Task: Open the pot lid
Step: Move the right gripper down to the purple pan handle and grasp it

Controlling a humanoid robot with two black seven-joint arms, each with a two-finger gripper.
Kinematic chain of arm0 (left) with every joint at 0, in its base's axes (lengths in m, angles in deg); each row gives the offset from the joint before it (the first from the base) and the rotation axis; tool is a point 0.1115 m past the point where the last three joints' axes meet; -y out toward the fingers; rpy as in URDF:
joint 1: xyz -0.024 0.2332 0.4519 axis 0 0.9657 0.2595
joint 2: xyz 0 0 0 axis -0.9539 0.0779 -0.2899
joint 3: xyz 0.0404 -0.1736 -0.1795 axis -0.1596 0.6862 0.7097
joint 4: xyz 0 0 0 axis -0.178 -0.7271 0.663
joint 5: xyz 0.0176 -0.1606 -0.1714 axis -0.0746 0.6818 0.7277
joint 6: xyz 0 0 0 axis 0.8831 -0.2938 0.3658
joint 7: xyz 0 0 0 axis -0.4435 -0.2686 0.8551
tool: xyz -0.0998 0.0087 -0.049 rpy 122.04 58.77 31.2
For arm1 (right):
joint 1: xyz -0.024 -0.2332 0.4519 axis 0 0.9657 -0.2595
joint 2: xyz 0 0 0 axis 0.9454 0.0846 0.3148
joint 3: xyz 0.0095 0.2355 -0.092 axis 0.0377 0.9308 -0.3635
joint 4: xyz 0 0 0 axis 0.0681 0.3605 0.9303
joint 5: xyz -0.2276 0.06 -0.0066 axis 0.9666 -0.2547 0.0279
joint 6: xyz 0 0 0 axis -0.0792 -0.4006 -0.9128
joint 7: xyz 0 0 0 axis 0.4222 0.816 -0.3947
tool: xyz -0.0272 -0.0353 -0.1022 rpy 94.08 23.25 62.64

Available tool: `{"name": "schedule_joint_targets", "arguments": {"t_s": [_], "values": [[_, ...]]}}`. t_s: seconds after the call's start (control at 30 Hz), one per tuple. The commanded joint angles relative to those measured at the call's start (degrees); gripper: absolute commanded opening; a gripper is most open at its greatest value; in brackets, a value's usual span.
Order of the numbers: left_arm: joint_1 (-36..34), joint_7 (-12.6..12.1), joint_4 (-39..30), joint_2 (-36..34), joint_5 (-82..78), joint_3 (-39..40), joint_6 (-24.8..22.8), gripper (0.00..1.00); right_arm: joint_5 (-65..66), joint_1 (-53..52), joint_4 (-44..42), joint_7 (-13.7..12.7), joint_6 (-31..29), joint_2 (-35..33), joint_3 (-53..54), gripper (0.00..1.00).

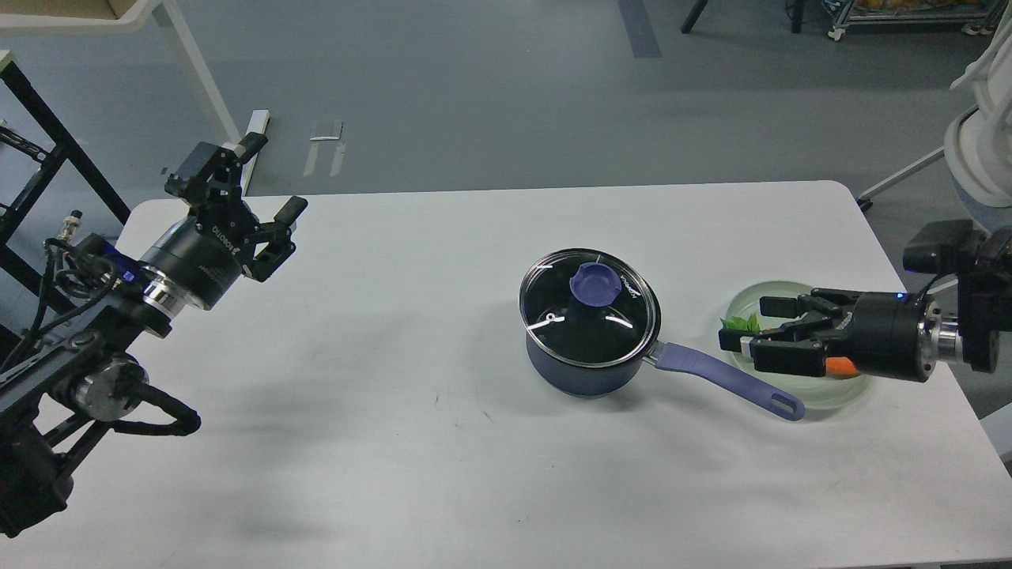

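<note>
My gripper will uncover an empty pot (580, 378) when it lifts the lid off, because only an even dark can be seen through the lid's clear glass (566, 322).
The pot (581, 371) is a small dark blue saucepan at the table's middle right, its lavender handle (723, 382) pointing right and toward me. The pot lid (589, 306), clear glass with a metal rim and a blue-purple knob (595, 282), sits closed on the pot. My right gripper (747, 324) is open, level, pointing left above the pale green plate, right of the pot and apart from it. My left gripper (270, 176) is open and empty above the table's far left corner, far from the pot.
A pale green plate (747, 299) at the right holds a toy carrot, mostly hidden behind my right gripper; its green leaves (739, 323) and an orange bit (842, 367) show. The white table (411, 442) carries these. A white frame leg and a black rack stand beyond the far left.
</note>
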Motion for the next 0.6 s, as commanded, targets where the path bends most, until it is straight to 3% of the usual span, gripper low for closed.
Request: {"name": "schedule_joint_targets", "arguments": {"t_s": [0.0,0.4,0.57], "values": [[0.0,0.0,-0.6,0.0,0.0,-0.1,0.0,0.99,5.4,0.1,-0.2,0.0,1.2,0.0,-2.9,1.0],[0.0,-0.4,-1.7,-0.3,0.0,-0.1,0.5,0.99,7.6,-0.9,-0.8,0.0,1.1,2.8,-4.8,0.91],[0.1,-0.4,-2.3,-0.3,-0.1,-0.1,0.6,0.99,7.4,-4.9,-1.1,0.0,1.1,3.6,-9.6,0.66]]}}
